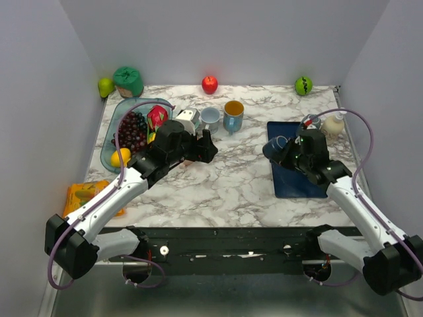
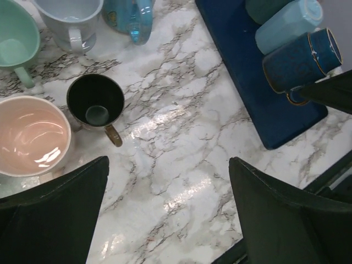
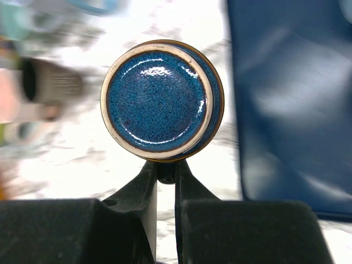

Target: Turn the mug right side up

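My left gripper is on its way to the dark blue mug (image 1: pixel 274 147), which is off the mat with its handle held in my right gripper. It should keep going toward that handle (image 2: pixel 297 99) and close there.
The dark blue glazed mug (image 3: pixel 159 99) is off the table and tipped on its side. Its flat base with a pale ring faces the right wrist camera. My right gripper (image 3: pixel 166 168) is shut on the mug's handle and holds it over the left edge of the blue mat (image 1: pixel 297 173). The mug also shows in the top view (image 1: pixel 276 149) and the left wrist view (image 2: pixel 300 58). My left gripper (image 2: pixel 168 209) is open and empty. It hovers over bare marble near the middle of the table (image 1: pixel 205 146).
A black mug (image 2: pixel 96 102), a pink cup (image 2: pixel 30 135), a mint mug (image 2: pixel 16 41) and a grey mug (image 2: pixel 71 19) stand upright by the left gripper. A fruit tray (image 1: pixel 109 142) is at far left. A pale blue container (image 2: pixel 289 25) lies on the mat.
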You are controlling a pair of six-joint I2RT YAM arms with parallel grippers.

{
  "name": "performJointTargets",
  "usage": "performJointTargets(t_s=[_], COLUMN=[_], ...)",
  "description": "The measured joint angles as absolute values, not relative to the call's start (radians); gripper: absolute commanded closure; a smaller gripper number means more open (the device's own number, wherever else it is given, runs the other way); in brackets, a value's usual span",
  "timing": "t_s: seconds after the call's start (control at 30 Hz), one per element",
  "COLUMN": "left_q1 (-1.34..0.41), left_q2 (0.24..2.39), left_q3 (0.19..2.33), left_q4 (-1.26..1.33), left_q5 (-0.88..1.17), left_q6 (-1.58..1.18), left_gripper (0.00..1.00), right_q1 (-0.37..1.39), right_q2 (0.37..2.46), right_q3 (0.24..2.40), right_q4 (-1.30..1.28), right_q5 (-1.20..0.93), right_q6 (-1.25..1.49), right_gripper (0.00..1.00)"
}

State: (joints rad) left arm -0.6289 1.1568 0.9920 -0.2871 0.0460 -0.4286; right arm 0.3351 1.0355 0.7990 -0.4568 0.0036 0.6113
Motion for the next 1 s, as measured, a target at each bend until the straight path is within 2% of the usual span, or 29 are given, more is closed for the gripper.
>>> performJointTargets(t_s=[0.23,0.4,0.63,0.9,1.0], left_q1=[-0.629,-0.629,-0.630,-0.630,-0.631], left_q2=[1.107,1.077,1.090,1.174,1.177], left_q3=[0.979,0.928,0.907,0.918,0.921], left_q4=[-0.171,0.031,0.298,0.517,0.556], left_q5=[0.226,0.360,0.471,0.534,0.536], left_q6=[-0.513,-0.665,-0.895,-1.096,-1.135], left_gripper=[0.01,0.01,0.20,0.28,0.35], right_q1=[0.340,0.364,0.427,0.503,0.519], right_q2=[0.939,0.924,0.923,0.945,0.954], right_q3=[0.818,0.818,0.842,0.876,0.876], right_q4=[-0.281,-0.096,0.128,0.298,0.333], right_q5=[-0.271,-0.389,-0.439,-0.446,-0.447], right_q6=[0.749,0.882,1.024,1.093,1.111], right_gripper=[0.99,0.99,0.99,0.99,0.99])
